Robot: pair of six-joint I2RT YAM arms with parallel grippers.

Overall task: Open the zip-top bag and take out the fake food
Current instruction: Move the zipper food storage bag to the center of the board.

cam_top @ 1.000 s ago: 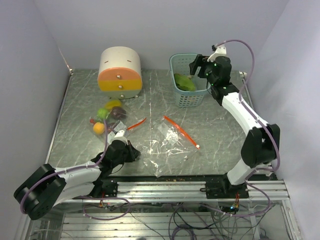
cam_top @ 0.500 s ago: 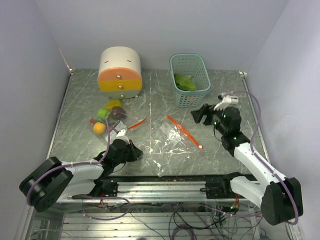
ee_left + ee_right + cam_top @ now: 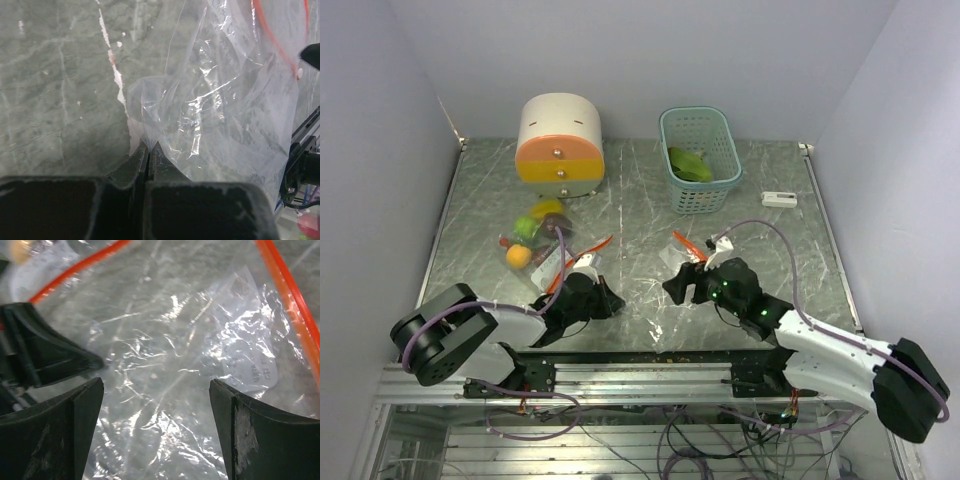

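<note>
My right gripper should go to the empty bag (image 3: pixel 655 290) first, take its edge (image 3: pixel 142 107) by my left gripper and drag it clear, because the empty bag lies close beside the bag of fake food.
The clear zip-top bag (image 3: pixel 642 278) with a red zip strip (image 3: pixel 686 243) lies flat and empty near the table's front. My left gripper (image 3: pixel 612 301) is shut on the bag's edge; the left wrist view shows its tips (image 3: pixel 149 145) pinching the plastic (image 3: pixel 215 100). My right gripper (image 3: pixel 677 286) is open just above the bag, and the film (image 3: pixel 165 355) shows between its spread fingers (image 3: pixel 82 415). Fake food (image 3: pixel 533 232) lies in a small pile at the left: orange, yellow, lime-green and dark pieces. A green leafy piece (image 3: pixel 688 166) lies in the basket.
A round cream-and-orange drawer box (image 3: pixel 560 140) stands at the back left. A teal basket (image 3: pixel 701 117) stands at the back centre-right. A small white object (image 3: pixel 779 199) lies at the right. Grey walls close in the table on three sides.
My right arm has swung from the basket down to the front, and now hovers open over the bag. My left gripper has moved a little right, still pinching the bag.
</note>
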